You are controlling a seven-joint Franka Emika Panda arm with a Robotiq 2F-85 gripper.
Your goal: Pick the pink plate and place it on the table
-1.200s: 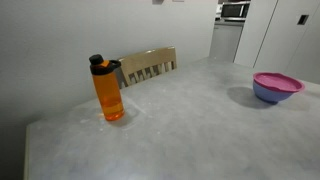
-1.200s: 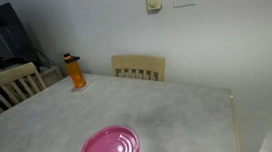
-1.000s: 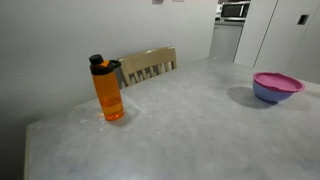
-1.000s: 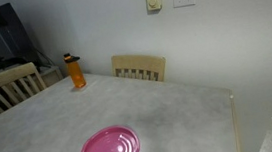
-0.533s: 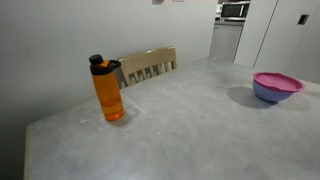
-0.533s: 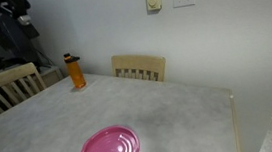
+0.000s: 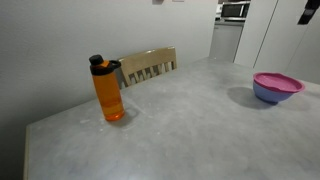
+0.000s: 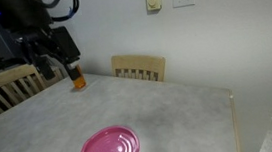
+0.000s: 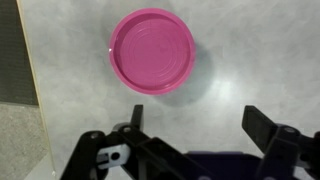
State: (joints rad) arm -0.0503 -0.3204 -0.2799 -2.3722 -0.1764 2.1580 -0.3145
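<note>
Next, I move over to the plate's near rim (image 9: 185, 78) and go down with my fingers on both sides of it, because my open gripper is high up and short of the pink plate (image 9: 152, 52).
The pink plate (image 7: 277, 80) rests on top of a lavender-blue bowl (image 7: 273, 95) at the far end of the grey mottled table (image 7: 180, 130). The plate also shows low in an exterior view (image 8: 110, 149) and near the top of the wrist view (image 9: 152, 50). My gripper (image 9: 200, 120) is open and empty, high above the table (image 9: 250, 60) and short of the plate. In an exterior view the gripper (image 8: 58, 55) hangs in the air at the upper left. In the exterior view with the bowl, only a dark part of it shows at the top right corner.
An orange bottle with a black cap (image 7: 108, 90) stands near a table corner and also shows in an exterior view (image 8: 75, 72). A wooden chair (image 8: 140, 68) stands at the far side by the wall, another chair (image 8: 6, 86) at the left. The table edge shows at the left of the wrist view.
The arm and gripper have swung into an exterior view at the upper left, over the bowl's end of the table. Plate, bowl and bottle have not moved.
</note>
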